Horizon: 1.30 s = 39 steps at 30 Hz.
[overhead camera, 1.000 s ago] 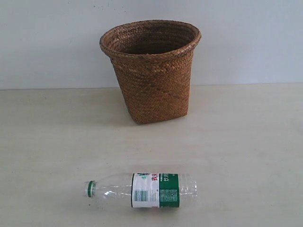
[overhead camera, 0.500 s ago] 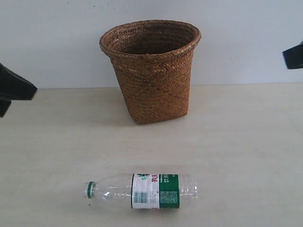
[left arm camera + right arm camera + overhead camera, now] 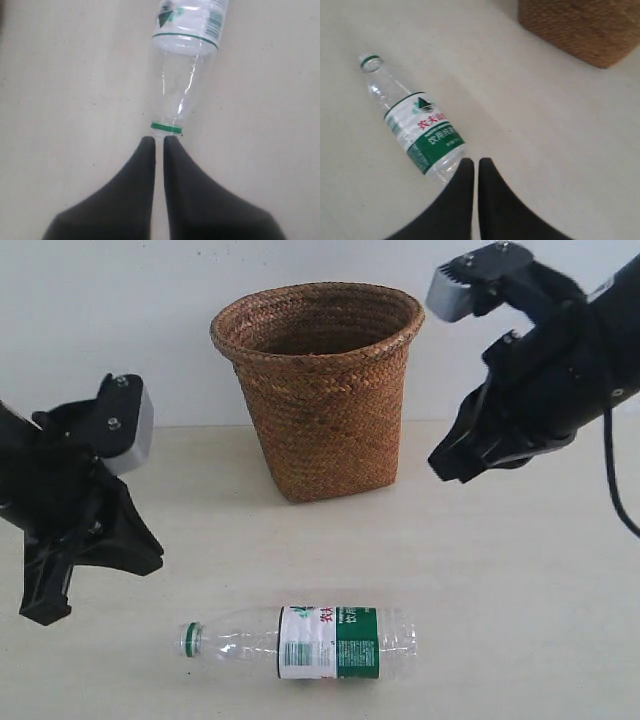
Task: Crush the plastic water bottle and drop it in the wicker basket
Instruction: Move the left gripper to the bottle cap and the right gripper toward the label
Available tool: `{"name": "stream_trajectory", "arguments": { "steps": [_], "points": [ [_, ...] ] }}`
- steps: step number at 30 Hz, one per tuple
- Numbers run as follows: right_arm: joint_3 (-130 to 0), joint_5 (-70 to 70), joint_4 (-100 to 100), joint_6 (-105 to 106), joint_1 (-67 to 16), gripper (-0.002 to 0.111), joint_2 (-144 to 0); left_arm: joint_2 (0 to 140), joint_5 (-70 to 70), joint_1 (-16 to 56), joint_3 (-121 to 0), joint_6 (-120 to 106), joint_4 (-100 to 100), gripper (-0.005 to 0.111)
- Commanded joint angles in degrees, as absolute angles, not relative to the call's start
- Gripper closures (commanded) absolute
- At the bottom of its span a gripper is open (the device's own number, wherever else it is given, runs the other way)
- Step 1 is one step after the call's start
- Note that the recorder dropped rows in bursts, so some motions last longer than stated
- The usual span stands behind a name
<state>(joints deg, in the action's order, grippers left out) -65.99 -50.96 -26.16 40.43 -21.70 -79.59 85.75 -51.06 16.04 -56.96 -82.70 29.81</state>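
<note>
I expect the plastic water bottle [image 3: 300, 642] to cave in at its label when I push down, because the bottle's uncapped opening [image 3: 184, 639] shows past the green cap ring.
The plastic water bottle [image 3: 300, 642] lies on its side near the table's front edge, its green cap ring to the left and its shape whole. Behind it stands the wicker basket [image 3: 320, 390], upright. My left gripper [image 3: 145, 562] hovers left of the bottle; in the left wrist view its fingers [image 3: 159, 140] are shut and empty, their tips pointing at the neck of the bottle [image 3: 185, 75]. Up at the right, beside the basket, my right gripper [image 3: 445, 468] hangs high. Its shut, empty fingers [image 3: 472, 161] point near the base of the bottle [image 3: 420, 135].
The pale table [image 3: 500, 570] carries only the bottle and basket. A plain white wall [image 3: 100, 320] rises right behind the basket. In the right wrist view the bottom part of the basket [image 3: 580, 25] shows in a far corner.
Both arms have swung into view from the sides, where one second ago neither showed. The bottle and the basket have not moved.
</note>
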Motion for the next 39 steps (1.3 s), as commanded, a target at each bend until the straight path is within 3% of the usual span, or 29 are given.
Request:
{"name": "stream_trajectory", "arguments": {
  "steps": [1,6,7,8,39],
  "points": [
    [-66.4,-51.7,-28.5,44.1,-24.7,0.108,-84.1,91.0,-51.1,16.5,-57.4,-91.6,30.9,0.101],
    [-66.4,-50.4,-28.7,44.2,-27.9,0.108,-88.9,94.9,-50.7,16.5,-57.4,-96.4,32.2,0.06],
    [-66.4,-50.4,-28.8,44.2,-28.5,0.108,-90.5,96.0,-50.4,16.5,-57.4,-97.2,32.2,0.043],
    [-66.4,-50.3,-29.0,44.2,-28.6,0.108,-91.6,97.1,-49.7,16.5,-57.4,-97.4,32.2,0.038],
    [-66.4,-48.2,-29.3,44.0,-28.6,0.108,-95.6,112.1,-41.8,16.7,-57.4,-109.0,42.6,0.043]
  ]
}}
